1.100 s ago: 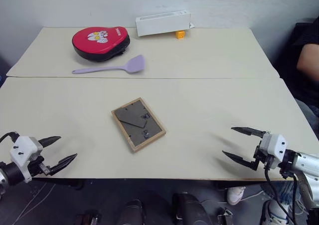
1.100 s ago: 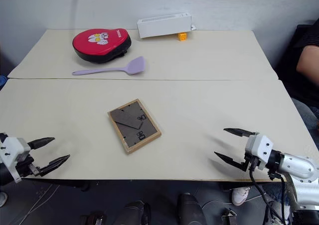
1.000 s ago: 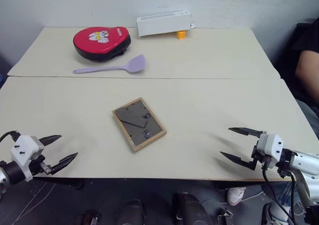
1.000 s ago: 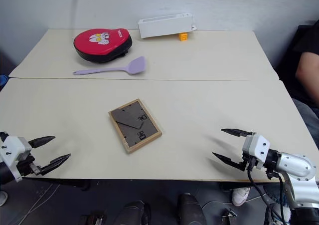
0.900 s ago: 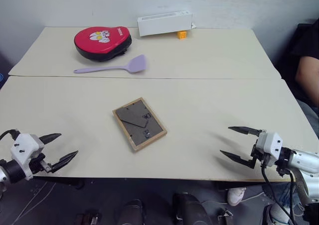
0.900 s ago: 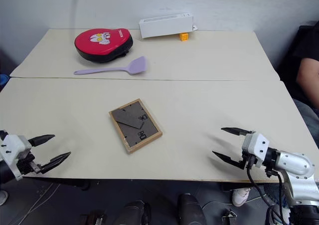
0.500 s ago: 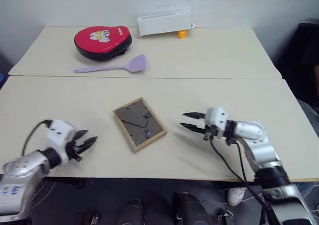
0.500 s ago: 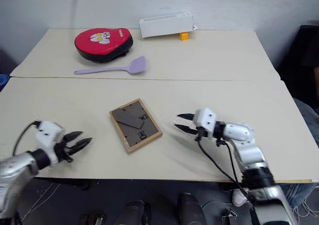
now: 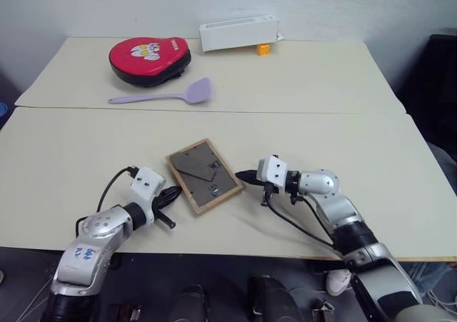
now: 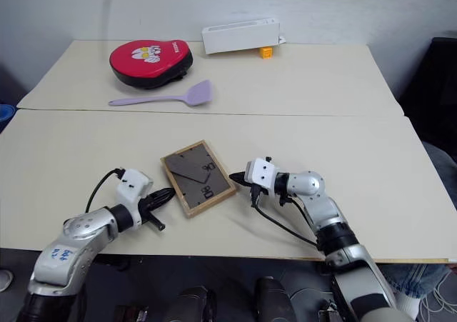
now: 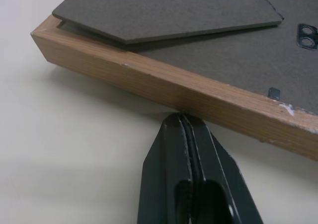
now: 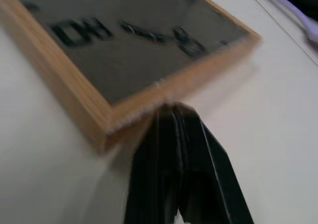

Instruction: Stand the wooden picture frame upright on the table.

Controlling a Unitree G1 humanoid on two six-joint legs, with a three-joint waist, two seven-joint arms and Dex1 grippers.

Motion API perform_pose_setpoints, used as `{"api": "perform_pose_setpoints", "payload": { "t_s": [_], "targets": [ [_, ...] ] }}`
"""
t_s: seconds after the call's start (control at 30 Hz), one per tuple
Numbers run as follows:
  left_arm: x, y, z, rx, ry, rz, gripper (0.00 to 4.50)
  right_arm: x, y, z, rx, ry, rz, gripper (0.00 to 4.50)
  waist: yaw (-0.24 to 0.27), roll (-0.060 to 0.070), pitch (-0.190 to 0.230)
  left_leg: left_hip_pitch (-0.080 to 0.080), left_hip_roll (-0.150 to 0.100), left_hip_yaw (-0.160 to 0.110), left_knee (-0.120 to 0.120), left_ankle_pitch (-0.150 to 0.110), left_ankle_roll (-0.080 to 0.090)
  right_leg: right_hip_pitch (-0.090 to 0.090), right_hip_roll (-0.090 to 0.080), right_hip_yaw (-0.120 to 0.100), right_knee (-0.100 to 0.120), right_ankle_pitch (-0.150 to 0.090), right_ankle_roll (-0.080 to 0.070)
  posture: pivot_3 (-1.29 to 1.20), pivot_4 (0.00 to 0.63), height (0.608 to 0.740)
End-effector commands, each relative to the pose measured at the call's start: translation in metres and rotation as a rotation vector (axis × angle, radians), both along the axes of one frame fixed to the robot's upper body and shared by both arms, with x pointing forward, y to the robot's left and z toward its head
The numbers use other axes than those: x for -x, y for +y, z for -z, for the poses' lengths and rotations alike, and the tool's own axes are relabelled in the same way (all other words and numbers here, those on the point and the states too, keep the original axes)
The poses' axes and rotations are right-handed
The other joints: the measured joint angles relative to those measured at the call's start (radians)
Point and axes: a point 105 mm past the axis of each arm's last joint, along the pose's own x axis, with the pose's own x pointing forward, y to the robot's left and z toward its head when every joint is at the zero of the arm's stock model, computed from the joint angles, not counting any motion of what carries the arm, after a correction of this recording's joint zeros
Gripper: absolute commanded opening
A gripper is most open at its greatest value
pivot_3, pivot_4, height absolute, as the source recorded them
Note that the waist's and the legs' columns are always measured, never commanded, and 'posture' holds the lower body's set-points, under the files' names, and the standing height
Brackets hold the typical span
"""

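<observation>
My left gripper needs to open because it is shut and only touches the wooden picture frame's long side (image 9: 183,185). It should then clamp that side (image 9: 191,200) before my right gripper lifts the fold-out stand.
The wooden picture frame (image 9: 204,176) lies flat and face down on the table (image 9: 321,115), its dark back with the fold-out stand facing up. My left gripper (image 9: 173,193) is shut, low on the table at the frame's left long side; in the left wrist view its fingertips (image 11: 182,120) touch the wooden edge (image 11: 149,80). My right gripper (image 9: 240,174) is also shut, with its tip against the frame's right side near the near corner (image 12: 112,117). Neither gripper holds anything.
At the back of the table sit a red padded mitt (image 9: 148,53), a lilac spatula (image 9: 168,95), a white oblong box (image 9: 238,33) and a small orange block (image 9: 263,48). A seam (image 9: 321,111) crosses the tabletop behind the frame.
Both arms swung in from the table's front corners to the frame's two sides. Both grippers went from wide open to shut.
</observation>
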Motion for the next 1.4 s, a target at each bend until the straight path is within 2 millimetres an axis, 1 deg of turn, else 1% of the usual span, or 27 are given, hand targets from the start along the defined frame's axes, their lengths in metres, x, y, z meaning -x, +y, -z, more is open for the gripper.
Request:
{"api": "perform_pose_setpoints", "payload": {
  "t_s": [0.03, 0.2, 0.33, 0.4, 0.47, 0.5, 0.53, 0.57, 0.6, 0.63, 0.67, 0.73, 0.8, 0.87, 0.93, 0.97, 1.0, 1.07, 1.2, 1.4],
  "targets": [
    [-0.004, -0.015, 0.003, 0.025, 0.025, 0.047, 0.02, 0.024, 0.012, -0.009, -0.014, 0.018, -0.087, 0.00, 0.006, 0.000, 0.000, 0.000, 0.000, 0.000, 0.000, 0.000, 0.000, 0.000, 0.000, 0.000, 0.000, 0.000, 0.000, 0.00, 0.150, 0.740],
    [-0.008, -0.021, 0.003, 0.010, 0.017, 0.094, 0.02, 0.035, 0.006, -0.009, -0.020, 0.044, -0.031, 0.00, 0.010, 0.000, 0.000, 0.001, 0.000, 0.000, 0.000, 0.000, 0.000, 0.000, 0.000, 0.000, 0.001, 0.000, 0.000, 0.00, 0.150, 0.740],
    [-0.009, -0.015, 0.004, -0.007, 0.024, 0.092, 0.02, 0.036, -0.008, -0.003, 0.009, 0.055, 0.027, 0.00, 0.017, 0.000, 0.000, 0.001, 0.000, 0.000, 0.000, 0.000, -0.001, 0.000, 0.000, 0.000, 0.000, 0.000, 0.000, 0.00, 0.150, 0.740],
    [-0.004, -0.005, 0.004, -0.002, 0.057, 0.083, 0.02, 0.036, -0.017, -0.003, 0.025, 0.047, 0.047, 0.00, 0.017, 0.000, 0.000, 0.001, -0.001, 0.000, 0.000, 0.000, 0.000, 0.000, 0.000, 0.000, 0.000, 0.000, 0.000, 0.00, 0.150, 0.740],
    [0.002, 0.015, 0.004, 0.003, 0.117, 0.055, 0.40, 0.036, -0.025, -0.007, 0.035, 0.043, 0.063, 0.00, 0.015, 0.000, 0.000, 0.001, -0.001, 0.000, -0.001, 0.000, 0.000, 0.000, 0.000, 0.000, 0.000, 0.000, 0.000, 0.00, 0.150, 0.740],
    [0.004, 0.022, 0.003, 0.005, 0.138, 0.045, 0.59, 0.036, -0.027, -0.008, 0.038, 0.042, 0.067, 0.00, 0.012, 0.000, 0.000, 0.001, 0.000, 0.000, -0.001, 0.000, 0.000, 0.000, 0.000, 0.000, -0.001, 0.000, 0.000, 0.00, 0.150, 0.740],
    [0.011, 0.035, 0.004, 0.049, 0.249, 0.048, 0.92, 0.037, -0.030, -0.009, 0.043, 0.040, 0.067, 0.00, 0.007, 0.000, 0.000, 0.001, 0.000, 0.000, -0.001, 0.000, 0.000, 0.000, 0.000, 0.001, 0.000, 0.000, 0.000, 0.00, 0.150, 0.740],
    [0.018, 0.042, 0.004, 0.087, 0.347, 0.062, 1.16, 0.037, -0.031, -0.010, 0.047, 0.038, 0.066, 0.00, -0.001, 0.000, 0.000, 0.001, 0.000, 0.000, -0.002, 0.000, -0.001, 0.000, 0.000, 0.001, 0.000, 0.000, 0.000, 0.00, 0.150, 0.740],
    [0.024, 0.046, 0.003, 0.115, 0.412, 0.074, 1.46, 0.038, -0.032, -0.010, 0.050, 0.037, 0.065, 0.00, -0.009, 0.000, 0.000, 0.001, 0.001, 0.000, -0.002, 0.001, -0.001, 0.000, 0.001, 0.001, 0.000, 0.000, -0.001, 0.00, 0.150, 0.740],
    [0.032, 0.050, -0.002, 0.178, 0.521, 0.114, 1.80, 0.039, -0.031, -0.010, 0.056, 0.035, 0.056, 0.00, -0.015, 0.000, 0.000, 0.002, 0.001, -0.001, -0.002, 0.001, -0.002, 0.000, 0.001, 0.000, 0.001, -0.001, -0.001, 0.00, 0.150, 0.740],
    [0.035, 0.050, -0.009, 0.248, 0.593, 0.140, 2.08, 0.039, -0.029, -0.009, 0.058, 0.034, 0.051, 0.00, -0.017, 0.000, 0.000, 0.003, 0.001, 0.000, -0.004, 0.001, -0.002, 0.000, 0.001, 0.001, 0.001, -0.001, -0.001, 0.00, 0.150, 0.740],
    [0.038, 0.050, -0.020, 0.335, 0.670, 0.168, 2.71, 0.040, -0.027, -0.009, 0.059, 0.034, 0.045, 0.00, -0.018, 0.000, 0.000, 0.003, 0.002, -0.001, -0.004, 0.001, -0.002, -0.001, 0.002, 0.000, 0.002, -0.001, -0.003, 0.00, 0.150, 0.740],
    [0.022, 0.054, -0.024, 0.409, 0.738, 0.096, 3.33, 0.039, -0.021, -0.007, 0.065, 0.029, 0.033, 0.00, -0.011, 0.000, 0.000, 0.002, 0.002, -0.001, -0.004, 0.001, -0.002, -0.001, 0.002, 0.001, 0.002, -0.001, -0.002, 0.00, 0.150, 0.740],
    [0.012, 0.053, -0.026, 0.457, 0.816, 0.046, 3.95, 0.037, -0.016, -0.006, 0.065, 0.028, 0.027, 0.00, -0.004, -0.001, 0.000, 0.000, 0.001, -0.001, -0.001, 0.001, -0.002, -0.002, 0.003, -0.001, 0.002, -0.001, -0.002, 0.00, 0.150, 0.740],
    [0.005, 0.042, -0.033, 0.538, 0.880, 0.079, 4.47, 0.034, -0.013, -0.007, 0.066, 0.020, 0.033, 0.00, 0.000, -0.001, 0.000, 0.000, 0.000, -0.002, 0.000, 0.001, -0.002, -0.001, 0.002, -0.001, 0.003, -0.001, -0.002, 0.00, 0.150, 0.740],
    [0.004, 0.032, -0.037, 0.561, 0.908, 0.133, 4.47, 0.033, -0.010, -0.006, 0.072, 0.018, 0.029, 0.00, 0.001, -0.001, 0.000, 0.000, -0.001, -0.003, 0.000, 0.002, -0.002, -0.001, 0.001, -0.001, 0.003, -0.001, -0.002, 0.00, 0.150, 0.740],
    [-0.002, 0.023, -0.037, 0.582, 0.929, 0.147, 4.47, 0.032, -0.007, -0.006, 0.078, 0.015, 0.020, 0.00, 0.003, -0.001, 0.000, 0.000, -0.002, -0.003, 0.000, 0.002, -0.001, -0.001, 0.001, -0.001, 0.003, -0.001, -0.001, 0.00, 0.150, 0.740],
    [-0.008, 0.013, -0.033, 0.585, 0.958, 0.149, 4.47, 0.032, -0.001, -0.005, 0.087, 0.014, 0.006, 0.00, 0.002, -0.002, 0.000, -0.001, -0.003, -0.002, 0.000, 0.002, -0.001, -0.002, 0.000, -0.001, 0.004, -0.001, -0.001, 0.00, 0.150, 0.740],
    [-0.001, 0.000, -0.025, 0.535, 1.026, 0.192, 4.47, 0.032, 0.006, -0.006, 0.087, 0.012, -0.005, 0.00, -0.007, -0.002, 0.000, -0.001, -0.003, -0.002, 0.000, 0.002, -0.001, -0.002, 0.000, 0.000, 0.007, -0.001, -0.001, 0.00, 0.150, 0.740],
    [-0.002, -0.011, -0.027, 0.598, 1.059, 0.227, 4.47, 0.030, 0.013, -0.008, 0.082, 0.009, -0.003, 0.00, -0.007, -0.002, 0.000, -0.001, -0.003, -0.003, 0.001, 0.002, -0.002, -0.002, 0.000, 0.000, 0.006, -0.001, 0.000, 0.00, 0.150, 0.740]
  ]
}}
